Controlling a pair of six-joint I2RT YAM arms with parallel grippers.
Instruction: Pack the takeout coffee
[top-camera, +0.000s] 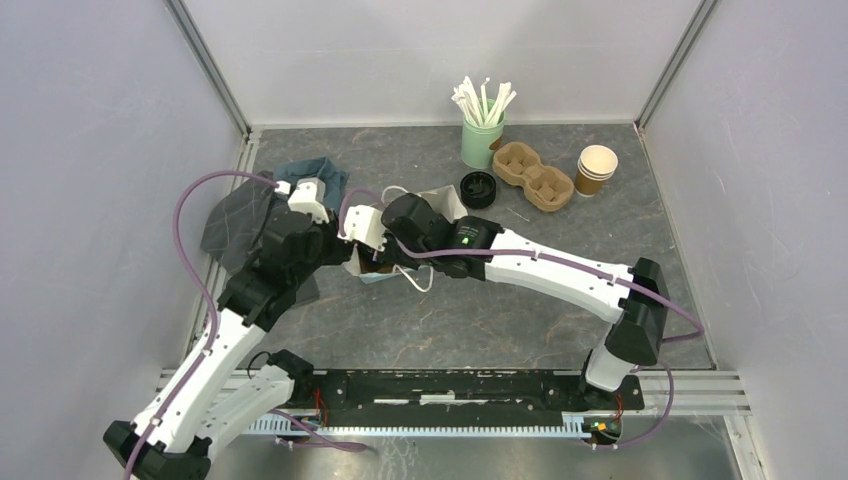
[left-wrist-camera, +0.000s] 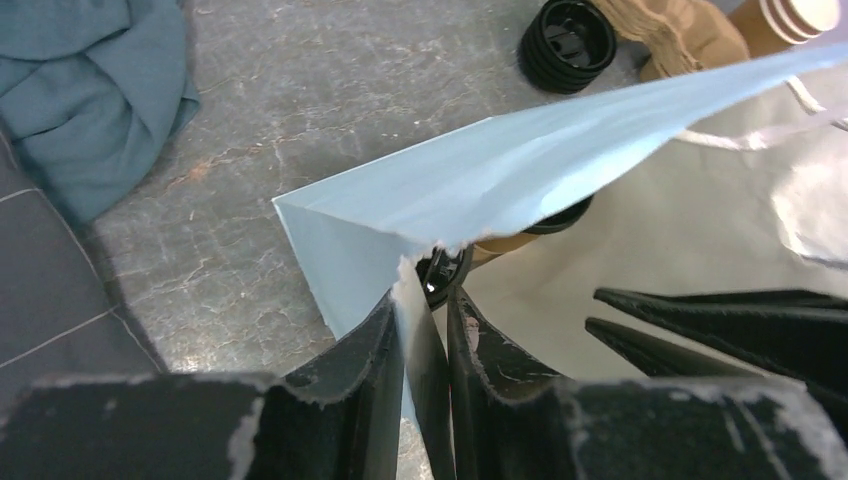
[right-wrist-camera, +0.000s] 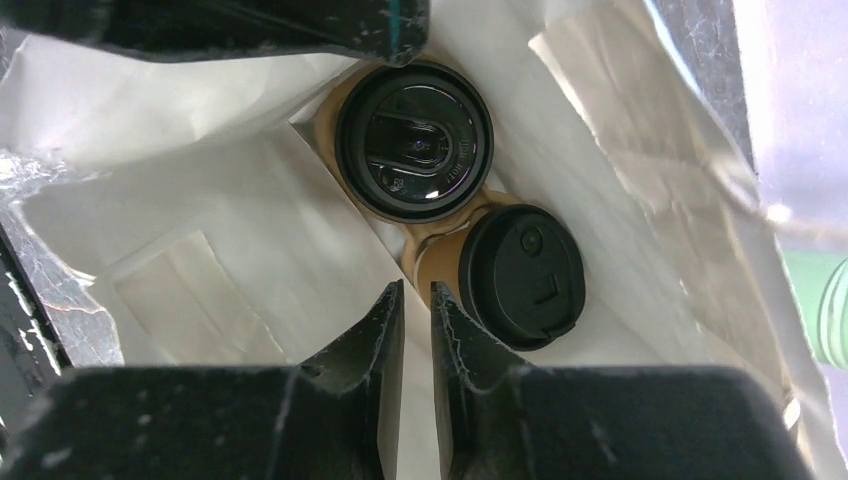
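My left gripper steadies the bag's rim. One takeout coffee leans over in the bag, so my right gripper should open around its black lid (right-wrist-camera: 528, 278) and straighten it.
Two kraft cups with black lids are inside the white-lined paper bag (right-wrist-camera: 200, 200). One takeout coffee (right-wrist-camera: 413, 150) stands upright. The other (right-wrist-camera: 522, 277) leans beside it, its brown wall showing. My right gripper (right-wrist-camera: 416, 290) hangs inside the bag just above them, jaws a narrow gap apart with nothing between. My left gripper (left-wrist-camera: 425, 295) straddles the torn rim of the bag (left-wrist-camera: 480, 190). Its jaws are slightly apart with the paper edge standing between them. In the top view the bag (top-camera: 385, 275) sits mid-table with the left gripper (top-camera: 345, 245) and right gripper (top-camera: 388, 252) at its mouth.
A stack of black lids (top-camera: 479, 188), a cardboard cup carrier (top-camera: 532, 175), lidless brown cups (top-camera: 596, 170) and a green holder of stirrers (top-camera: 482, 140) stand at the back right. A teal cloth (top-camera: 315, 175) and a dark mat (top-camera: 235, 225) lie left of the bag.
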